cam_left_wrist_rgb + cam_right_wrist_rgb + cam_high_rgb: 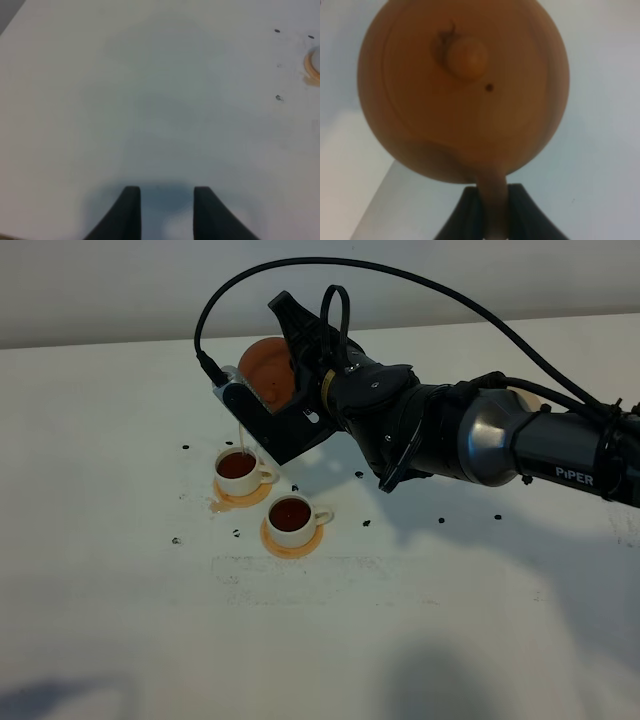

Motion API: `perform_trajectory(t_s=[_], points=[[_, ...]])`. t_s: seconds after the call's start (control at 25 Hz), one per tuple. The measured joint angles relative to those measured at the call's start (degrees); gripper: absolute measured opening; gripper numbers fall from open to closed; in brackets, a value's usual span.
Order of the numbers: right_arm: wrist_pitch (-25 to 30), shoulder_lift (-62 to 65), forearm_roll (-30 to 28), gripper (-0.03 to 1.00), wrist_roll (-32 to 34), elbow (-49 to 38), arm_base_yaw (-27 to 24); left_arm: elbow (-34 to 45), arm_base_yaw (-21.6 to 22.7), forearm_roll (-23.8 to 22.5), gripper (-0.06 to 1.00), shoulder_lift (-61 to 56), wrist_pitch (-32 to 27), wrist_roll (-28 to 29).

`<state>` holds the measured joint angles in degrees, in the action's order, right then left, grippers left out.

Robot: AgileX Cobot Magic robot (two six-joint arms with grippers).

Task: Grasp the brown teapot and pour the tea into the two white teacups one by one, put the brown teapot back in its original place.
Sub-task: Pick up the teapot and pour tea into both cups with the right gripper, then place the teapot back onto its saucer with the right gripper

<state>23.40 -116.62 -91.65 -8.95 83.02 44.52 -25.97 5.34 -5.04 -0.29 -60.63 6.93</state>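
I should tilt the brown teapot [267, 371] upright with my right gripper before I carry it to its beige place, because the tea stands high in the white teacup [237, 465] under the teapot's spout.
My right gripper [292, 345] is shut on the loop handle of the brown teapot [266, 370] and holds it tilted above the left white teacup [238, 468]. A thin stream [243, 436] falls from the pot into that cup, which holds dark tea. The second white teacup [291, 512], just to its right and nearer, is also full of tea. The right wrist view shows the teapot's lid [465, 90] and the handle clamped in my right gripper [492, 215]. My left gripper [167, 210] is open over bare table. A beige sliver of the original place [528, 393] peeks from behind the arm.
Each cup sits on an orange coaster [243, 496], and the left one has spilled liquid around it. A coaster's edge [314, 62] shows in the left wrist view. Small dark specks [363, 522] dot the white table [400, 620]. The right arm [480, 440] stretches across from the right.
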Motion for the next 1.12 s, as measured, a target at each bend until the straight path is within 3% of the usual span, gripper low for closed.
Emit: perform_trajectory(t_s=[0.28,0.56,0.72,0.84,1.12], points=[[-1.5,0.0,1.6,0.09,2.0,0.0,0.0,0.0,0.0,0.0,0.25,0.0,0.0,0.0],[-4.5,0.0,9.5,0.09,11.1,0.0,0.0,0.0,0.0,0.0,0.25,0.0,0.0,0.0],[-3.8,0.0,15.8,0.09,12.7,1.7,-0.2,0.0,0.0,0.0,0.25,0.0,0.0,0.0],[-3.2,0.0,24.9,0.09,13.1,4.2,-1.4,0.0,0.0,0.0,0.25,0.0,0.0,0.0],[-0.4,0.0,54.6,0.09,11.1,8.9,-5.0,0.0,0.0,0.0,0.25,0.0,0.0,0.0]])
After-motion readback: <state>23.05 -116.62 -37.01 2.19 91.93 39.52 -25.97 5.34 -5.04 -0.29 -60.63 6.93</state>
